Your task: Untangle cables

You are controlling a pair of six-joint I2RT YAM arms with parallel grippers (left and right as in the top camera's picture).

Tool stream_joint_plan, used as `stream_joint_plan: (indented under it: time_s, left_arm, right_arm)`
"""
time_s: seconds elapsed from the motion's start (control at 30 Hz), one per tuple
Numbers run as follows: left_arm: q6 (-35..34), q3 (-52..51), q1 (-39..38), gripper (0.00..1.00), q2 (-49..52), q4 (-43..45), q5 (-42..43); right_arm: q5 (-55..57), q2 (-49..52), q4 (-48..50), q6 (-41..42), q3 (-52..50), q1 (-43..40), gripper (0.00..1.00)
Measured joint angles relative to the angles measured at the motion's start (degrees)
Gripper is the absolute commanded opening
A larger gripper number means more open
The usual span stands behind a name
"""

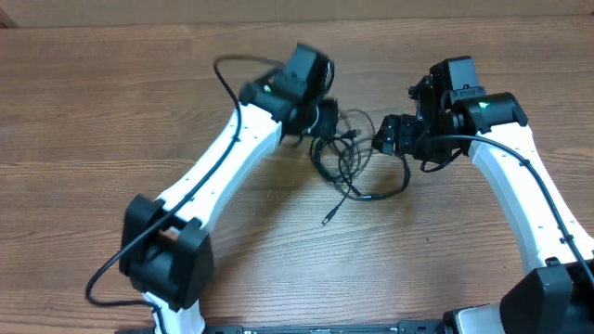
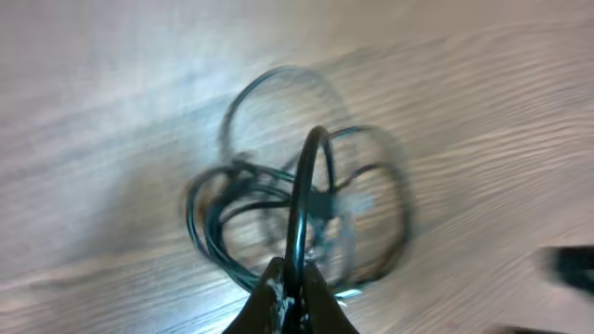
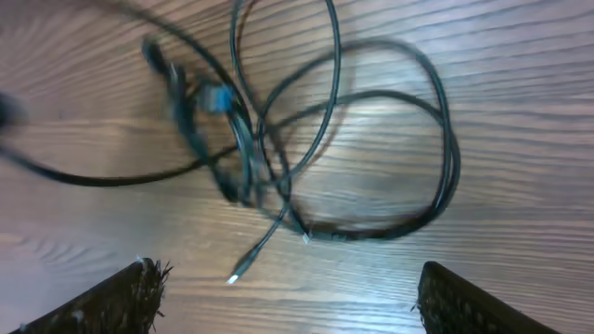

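Note:
My right gripper should take hold of the loops (image 1: 348,156) while my left gripper pulls the cord, because the cord in my left gripper (image 2: 299,204) goes into the loose tangle.
The cables (image 1: 351,158) are thin black cords in a tangle of loops at the middle of the wooden table, with one plug end (image 1: 327,221) trailing toward the front. My left gripper (image 1: 325,121) is at the tangle's left edge; in the left wrist view it (image 2: 295,295) is shut on one black cord (image 2: 302,195) that arches up from the loops. My right gripper (image 1: 388,137) is just right of the tangle, open and empty. In the right wrist view its fingers (image 3: 288,301) stand wide apart above the loops (image 3: 306,148) and a silver-tipped plug (image 3: 237,276).
The bare wooden table (image 1: 111,111) stretches all around. Thick black arm wires run along both white arms (image 1: 223,70). A paler wall or board edge lies along the back (image 1: 139,11).

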Motion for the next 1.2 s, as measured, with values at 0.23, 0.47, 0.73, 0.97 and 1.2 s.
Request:
stream_joint_plan:
  time_s: [0.23,0.47,0.73,0.97,1.2]
  left_arm:
    - [0.7,12.8,0.0,0.04,-1.0,-5.0,4.2]
    - [1.1,22.9,0.0,0.04,-2.1,-7.8,8.3]
    - [2.1,27.0,0.0,0.04,-7.9,-7.8,13.8]
    - [5.1,27.5,0.0,0.04,-14.0,-8.8,13.2]
    - [6.3,27.5,4.8,0.04,-16.6,-13.4,3.0]
  right_arm:
    - [-1.7,0.0,1.1,-0.8,0.0,2.0,0.87]
    - [-2.5,0.0,7.1,-0.8,0.0,5.5,0.88]
    - [0.5,0.0,17.0,-0.1,0.0,7.5,0.77]
    - [8.7,0.0,21.7,8.5,0.0,7.5,0.04]
    - [18.6,0.0,12.7,11.9,0.1,7.5,0.04]
